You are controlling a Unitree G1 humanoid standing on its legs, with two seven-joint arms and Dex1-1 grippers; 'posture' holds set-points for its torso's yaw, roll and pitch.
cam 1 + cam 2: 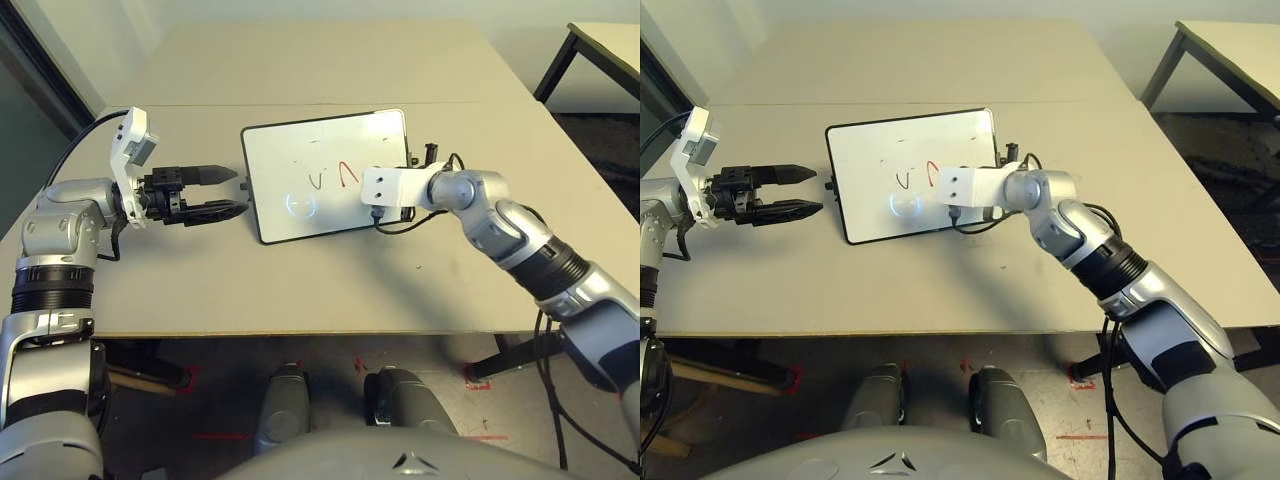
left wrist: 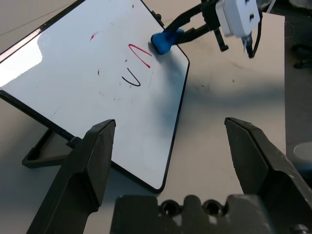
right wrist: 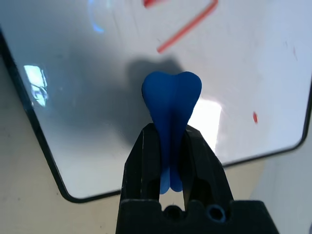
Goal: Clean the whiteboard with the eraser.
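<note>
The eraser is near the whiteboard's edge (image 1: 406, 145) and the red stroke is still there farther in, so the robot's right gripper should wipe the eraser back over that stroke (image 1: 347, 173).
The whiteboard (image 1: 300, 160) lies at the middle of the table, with a red stroke (image 1: 347, 172) and a dark stroke (image 1: 318, 181) on it. My right gripper (image 3: 170, 132) is shut on the blue eraser (image 3: 171, 100), which stands just above the board's glossy surface beside the red stroke. Seen from the left wrist, the eraser (image 2: 165, 40) sits near the board's right edge. My left gripper (image 1: 240, 190) hovers open just left of the board, holding nothing.
A dark stand leg (image 2: 36, 152) sticks out from under the board's left side. A black cable (image 1: 405, 222) loops from my right wrist's camera back to the arm, above the table. Another table (image 1: 605, 45) stands at the back right. Bare tabletop (image 1: 300, 280) runs to the front edge.
</note>
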